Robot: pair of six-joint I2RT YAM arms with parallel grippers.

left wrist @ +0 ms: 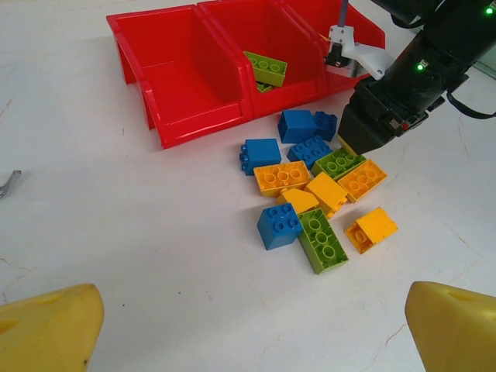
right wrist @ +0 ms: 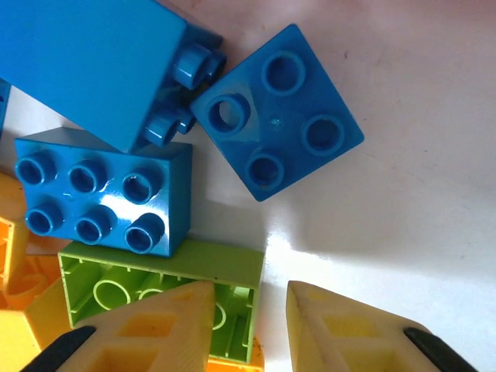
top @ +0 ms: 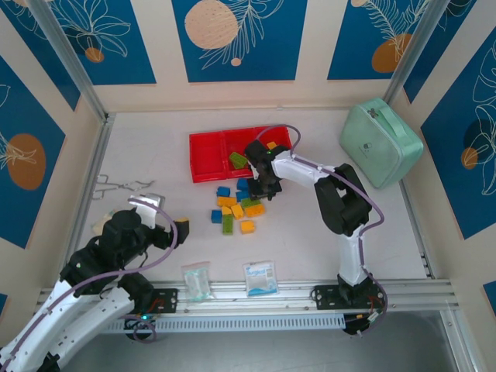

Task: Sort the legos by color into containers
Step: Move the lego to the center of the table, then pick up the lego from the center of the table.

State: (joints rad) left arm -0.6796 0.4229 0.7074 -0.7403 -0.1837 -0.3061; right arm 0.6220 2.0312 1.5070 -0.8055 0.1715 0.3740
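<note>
I should first drag the green lego under my right gripper [right wrist: 159, 266] into the open space [top: 280, 203], because it lies against blue and orange legos, and then grip it by both ends.
A red tray [top: 205, 159] of three bins lies at the back; its left bin [left wrist: 178, 70] is bare. Two green legos [top: 238, 160] sit in the middle bin and an orange one [top: 271, 145] in the right bin. Several blue, green and orange legos [left wrist: 310, 194] lie loose in front of the tray. My right gripper [right wrist: 249, 287] is down over the pile's far edge, part open just above the end of an upturned green lego [right wrist: 163, 283], one finger over its hollow. Blue legos [right wrist: 101, 201] lie just beyond it. My left gripper [left wrist: 252, 318] hangs open over bare table, short of the pile.
A mint green zip case [top: 381, 142] stands at the back right. Two clear packets [top: 196, 279] [top: 260, 277] lie near the front rail. A small metal tool [top: 116, 186] lies at the left. Walls close in the table on three sides.
</note>
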